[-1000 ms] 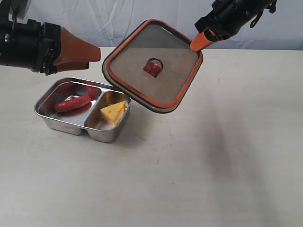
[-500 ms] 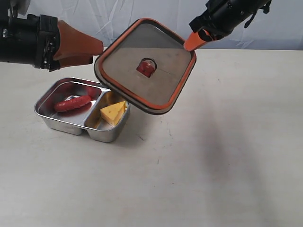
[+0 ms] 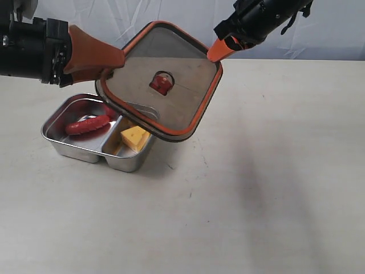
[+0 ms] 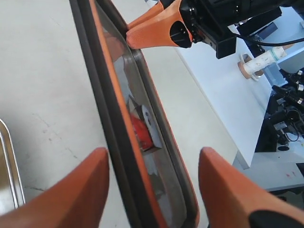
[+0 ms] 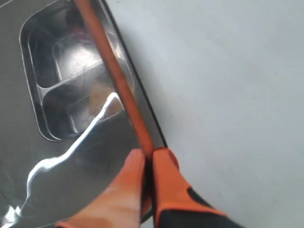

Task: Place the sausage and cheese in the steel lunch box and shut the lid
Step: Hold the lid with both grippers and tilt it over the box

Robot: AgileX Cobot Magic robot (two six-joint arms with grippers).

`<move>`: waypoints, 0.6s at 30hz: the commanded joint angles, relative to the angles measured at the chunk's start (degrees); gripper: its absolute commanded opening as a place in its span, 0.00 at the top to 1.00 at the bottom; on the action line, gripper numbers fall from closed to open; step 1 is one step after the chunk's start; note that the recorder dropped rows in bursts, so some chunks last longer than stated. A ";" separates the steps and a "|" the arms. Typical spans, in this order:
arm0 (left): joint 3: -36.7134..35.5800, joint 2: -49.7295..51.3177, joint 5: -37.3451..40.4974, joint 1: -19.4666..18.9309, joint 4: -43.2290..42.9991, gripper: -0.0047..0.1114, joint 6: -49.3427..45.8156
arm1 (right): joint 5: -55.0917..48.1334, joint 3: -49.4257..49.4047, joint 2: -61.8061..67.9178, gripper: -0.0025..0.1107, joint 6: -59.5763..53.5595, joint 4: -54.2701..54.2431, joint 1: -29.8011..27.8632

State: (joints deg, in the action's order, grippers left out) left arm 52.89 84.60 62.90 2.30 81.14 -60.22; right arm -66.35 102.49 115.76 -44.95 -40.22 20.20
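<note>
My left gripper should hold the opposite edge [image 3: 105, 87] of the lid and turn the lid before my right gripper takes a new grip, because the lid is hanging crooked with its corner [image 3: 215, 64] in my right gripper.
The steel lunch box [image 3: 55, 140] stands on the table at the left. The sausage [image 3: 86, 124] lies in its larger compartment and the cheese [image 3: 134, 137] in the smaller one, partly under the lid. The dark lid [image 3: 177, 103] with orange rim and centre valve [image 3: 161, 83] hangs tilted above the box's right half. My right gripper [image 3: 219, 52] is shut on its far right corner, the rim [image 5: 118, 85] pinched between the fingers [image 5: 164, 175]. My left gripper [image 4: 152, 154] is open, its fingers [image 4: 80, 190] on either side of the lid's left edge [image 4: 118, 118], apart from it.
Pale tabletop [image 3: 274, 182] stretches to the right and front of the box. A white backdrop [image 3: 125, 23] hangs behind the table. In the left wrist view a white bench [image 4: 223, 90] with cables and equipment stands beyond the table.
The right gripper has carried the lid leftward over the box; its left edge now sits between the open left fingers and hides part of the cheese. The left arm has barely moved.
</note>
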 commanded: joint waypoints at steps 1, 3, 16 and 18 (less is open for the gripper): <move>0.22 0.10 0.37 0.18 -1.46 0.50 -0.10 | 0.01 0.14 -0.76 0.99 -1.53 -3.37 -0.03; 0.22 0.10 0.37 0.18 -1.58 0.50 0.00 | 0.01 0.14 -0.86 0.99 -1.53 -3.85 -0.03; 0.22 0.10 -2.24 0.18 -1.94 0.96 -0.36 | -3.61 0.14 -0.85 0.99 -1.75 -5.49 -0.03; 0.22 0.10 -2.47 0.18 -1.94 0.96 -0.46 | -3.61 0.14 -0.85 0.99 -1.75 -5.49 -0.03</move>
State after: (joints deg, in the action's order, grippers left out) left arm 52.89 84.96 59.85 2.25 78.35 -59.61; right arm -68.93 102.49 115.27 -46.73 -44.32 20.10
